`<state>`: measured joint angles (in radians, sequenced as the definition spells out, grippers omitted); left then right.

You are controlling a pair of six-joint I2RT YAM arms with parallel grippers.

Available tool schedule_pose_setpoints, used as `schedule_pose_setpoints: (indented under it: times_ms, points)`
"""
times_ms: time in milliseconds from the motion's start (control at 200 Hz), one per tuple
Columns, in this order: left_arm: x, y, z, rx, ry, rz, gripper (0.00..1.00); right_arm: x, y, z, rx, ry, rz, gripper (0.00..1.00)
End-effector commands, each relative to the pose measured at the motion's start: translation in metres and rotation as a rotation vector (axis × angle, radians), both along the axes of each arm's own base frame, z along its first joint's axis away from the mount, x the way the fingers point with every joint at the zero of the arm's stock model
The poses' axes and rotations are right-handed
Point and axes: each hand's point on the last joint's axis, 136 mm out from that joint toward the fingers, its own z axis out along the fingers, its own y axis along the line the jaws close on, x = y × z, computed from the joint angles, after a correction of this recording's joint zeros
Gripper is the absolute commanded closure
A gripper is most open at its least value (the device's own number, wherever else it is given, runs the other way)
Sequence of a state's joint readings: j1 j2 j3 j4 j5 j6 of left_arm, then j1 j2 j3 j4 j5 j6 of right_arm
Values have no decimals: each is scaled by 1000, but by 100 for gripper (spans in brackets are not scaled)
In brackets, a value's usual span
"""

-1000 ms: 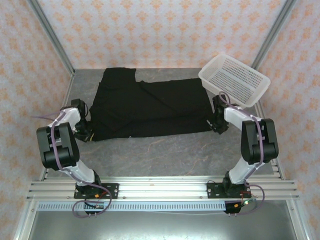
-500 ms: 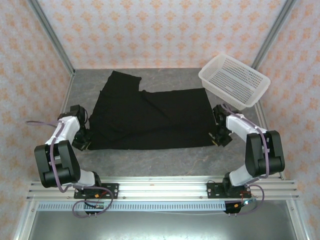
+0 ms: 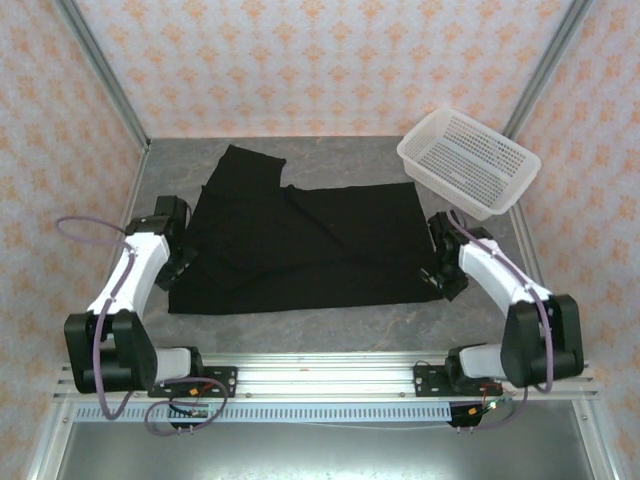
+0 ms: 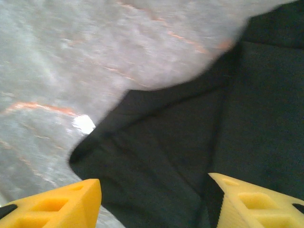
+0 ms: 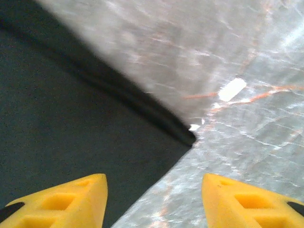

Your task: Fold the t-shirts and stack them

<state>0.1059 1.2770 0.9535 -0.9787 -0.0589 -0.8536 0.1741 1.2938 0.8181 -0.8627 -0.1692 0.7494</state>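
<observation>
Next, I reach in with my left gripper over the body [image 3: 238,228] below the sleeve and flatten a crease [image 3: 238,267] that runs across the black t-shirt near its sleeve side, before I fold the t-shirt.
A plain black t-shirt [image 3: 300,240] lies flat on the grey table, folded into a wide band with a sleeve sticking out at the far left. My left gripper [image 3: 183,266] stands at its near left corner. In the left wrist view the left gripper [image 4: 154,209] is open, its yellow fingers [image 4: 57,204] spread above the black fabric [image 4: 190,142]. My right gripper [image 3: 438,280] stands at the near right corner. In the right wrist view the right gripper [image 5: 154,204] is open over the shirt's corner [image 5: 71,133], with nothing held.
A white perforated basket [image 3: 470,160] sits tilted at the back right, just beyond the right arm. Bare grey marbled table [image 3: 320,330] lies between the shirt and the near rail. Patterned walls and metal posts enclose the left, right and back.
Both grippers dragged the shirt's near edge toward the arms' bases, then opened and let go of it. The shirt now lies nearer and flatter.
</observation>
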Motion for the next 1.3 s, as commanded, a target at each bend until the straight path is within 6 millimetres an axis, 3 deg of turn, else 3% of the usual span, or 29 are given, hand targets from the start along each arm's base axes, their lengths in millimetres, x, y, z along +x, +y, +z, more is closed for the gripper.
schedule_pose_setpoints:
  times_ms: [0, 95, 195, 340, 575, 861, 1086, 1296]
  points:
    - [-7, -39, -21, -191, 1, 64, 40, 34, 41, 22, 172, -171, 127, 42]
    - [-7, -67, -43, -325, -30, 129, 40, 53, 73, 37, 282, -253, 211, 40]
    - [-6, -83, -59, -386, -45, 173, 40, 63, 90, 45, 319, -288, 263, 38]
    - [-2, -96, -74, -414, -26, 175, 41, 65, 94, 39, 322, -256, 278, 39]
    - [0, -94, -85, -381, -3, 175, 58, 62, 94, 32, 327, -239, 262, 41]
    - [16, -92, -69, -338, -29, 135, 100, 60, 91, 29, 315, -229, 248, 44]
    - [46, -91, -46, -281, -55, 54, 100, 62, 91, 31, 314, -234, 240, 45]
    - [91, -100, -29, -237, -64, -60, 100, 62, 91, 31, 315, -229, 230, 46]
